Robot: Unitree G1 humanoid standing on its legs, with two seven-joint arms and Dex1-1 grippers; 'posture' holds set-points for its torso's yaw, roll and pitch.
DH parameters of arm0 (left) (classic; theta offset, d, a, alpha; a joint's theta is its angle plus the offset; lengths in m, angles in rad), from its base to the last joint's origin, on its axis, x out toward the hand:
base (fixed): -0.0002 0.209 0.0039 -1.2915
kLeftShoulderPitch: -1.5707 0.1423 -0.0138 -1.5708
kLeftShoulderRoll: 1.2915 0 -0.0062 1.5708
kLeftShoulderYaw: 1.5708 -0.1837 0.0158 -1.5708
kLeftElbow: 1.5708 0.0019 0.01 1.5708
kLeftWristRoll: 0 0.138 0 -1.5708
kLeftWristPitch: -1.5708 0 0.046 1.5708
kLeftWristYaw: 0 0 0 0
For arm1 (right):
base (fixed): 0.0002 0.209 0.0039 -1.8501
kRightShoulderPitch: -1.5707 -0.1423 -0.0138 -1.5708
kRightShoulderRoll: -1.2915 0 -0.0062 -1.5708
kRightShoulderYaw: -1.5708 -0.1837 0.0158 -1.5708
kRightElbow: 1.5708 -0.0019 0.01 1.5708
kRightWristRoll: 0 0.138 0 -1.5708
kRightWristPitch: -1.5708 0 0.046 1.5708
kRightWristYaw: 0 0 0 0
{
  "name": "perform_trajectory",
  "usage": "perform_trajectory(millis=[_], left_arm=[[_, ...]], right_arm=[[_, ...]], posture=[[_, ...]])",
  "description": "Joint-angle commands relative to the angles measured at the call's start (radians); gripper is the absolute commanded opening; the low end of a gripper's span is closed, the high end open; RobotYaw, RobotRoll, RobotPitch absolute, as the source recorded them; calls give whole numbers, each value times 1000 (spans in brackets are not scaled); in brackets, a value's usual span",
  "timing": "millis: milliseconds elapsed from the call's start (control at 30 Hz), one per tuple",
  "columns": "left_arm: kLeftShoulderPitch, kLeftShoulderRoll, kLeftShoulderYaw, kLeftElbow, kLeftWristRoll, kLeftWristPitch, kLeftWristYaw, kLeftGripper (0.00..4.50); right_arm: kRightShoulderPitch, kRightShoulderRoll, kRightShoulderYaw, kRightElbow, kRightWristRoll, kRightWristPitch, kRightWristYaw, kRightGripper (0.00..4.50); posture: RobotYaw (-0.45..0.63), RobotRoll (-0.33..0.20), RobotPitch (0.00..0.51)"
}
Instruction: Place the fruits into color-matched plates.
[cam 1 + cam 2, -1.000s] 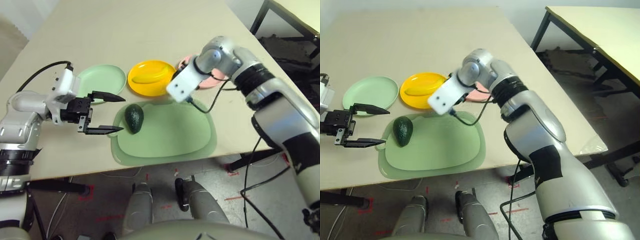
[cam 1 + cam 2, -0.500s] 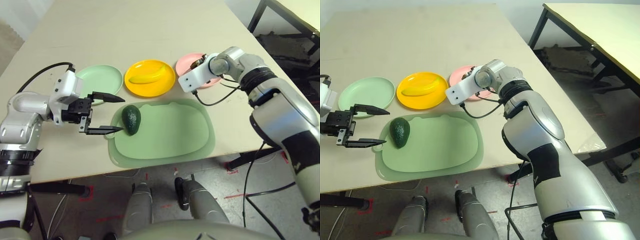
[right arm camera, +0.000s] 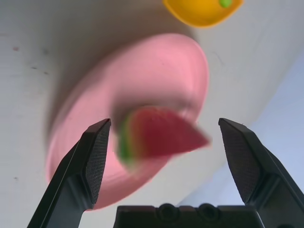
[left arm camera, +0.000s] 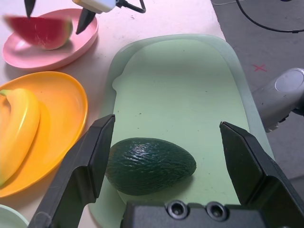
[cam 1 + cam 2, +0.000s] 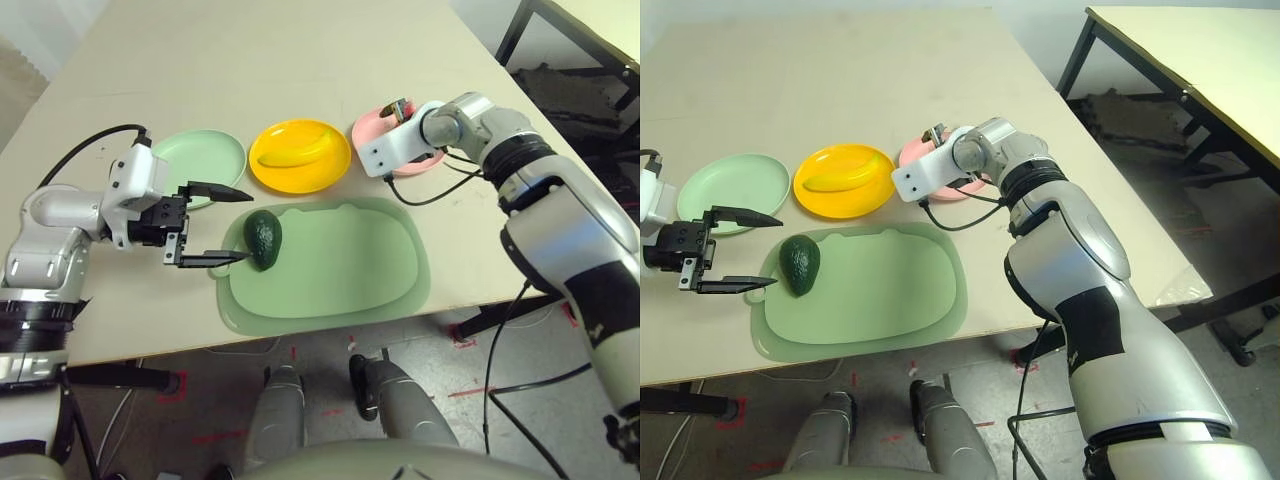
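Note:
The avocado (image 5: 264,240) is lying lengthwise across the open fingers of my left gripper. I should move back, turn the gripper and grab the avocado across its width (image 5: 262,231) from above.
The dark green avocado (image 5: 265,240) lies on its side at the left end of the light-green cutting mat (image 5: 340,265). My left gripper (image 5: 245,227) is open at the avocado's left side, one finger on either side of it and not touching it (image 4: 149,165). The yellow banana (image 5: 297,152) rests in the yellow-orange plate (image 5: 275,178). The red watermelon wedge (image 4: 42,32) lies in the pink plate (image 4: 47,57). My right gripper (image 3: 164,124) hovers open just above that wedge (image 3: 159,135). The mint green plate (image 5: 200,155) holds nothing.
A black cable (image 5: 425,195) hangs from my right wrist over the mat's far right corner. The table's front edge (image 5: 330,330) runs just below the mat. A second table with black legs (image 5: 1160,60) stands to the right.
My right arm swung right from above the mat's far edge to the pink plate and now hangs open over the watermelon wedge. My left gripper has barely moved.

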Motion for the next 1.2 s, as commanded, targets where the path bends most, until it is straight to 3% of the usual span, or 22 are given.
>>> perform_trajectory(millis=[33, 167, 233, 333, 433, 533, 667, 800, 900, 1000, 1200], left_arm=[[9, 4, 1, 12, 14, -14, -5, 4500], [-12, 20, 3, 42, 24, -41, -22, 4500], [-31, 49, -9, 83, 63, -100, -51, 4500], [-58, 66, -14, 127, 84, -143, -76, 4500], [-86, 82, -28, 184, 84, -182, -99, 4500], [-101, 103, -70, 245, 89, -251, -102, 4500], [-194, 101, -154, 451, 224, -550, -102, 4500], [-273, 92, -228, 567, 251, -778, -102, 4500], [-344, 85, -303, 620, 248, -907, -102, 4500], [-416, 71, -386, 647, 227, -974, -102, 4500], [-573, 41, -558, 703, 213, -1040, -102, 4500]], right_arm=[[4, -7, -50, -12, 48, -35, 69, 4471], [6, -28, -164, -48, 181, -80, 253, 4471], [36, -55, -254, -89, 302, -76, 424, 4471], [103, -76, -371, -185, 472, 39, 645, 4471], [275, -113, -460, -440, 632, 250, 773, 4471], [458, -151, -486, -715, 709, 415, 812, 4471], [748, -110, -590, -1129, 918, 722, 706, 4471], [945, -56, -650, -1373, 1054, 876, 590, 4471], [1108, 5, -682, -1456, 1139, 831, 545, 4471], [1221, -12, -629, -1427, 1057, 634, 557, 4471], [1303, 17, -620, -1297, 1032, 342, 533, 4471]], posture=[[50, 0, 165], [57, 0, 166], [62, 0, 173], [64, 0, 175], [51, 0, 176], [44, 0, 179], [30, 0, 182], [26, 0, 184], [14, 0, 183], [-8, 0, 183], [-29, 0, 182]])
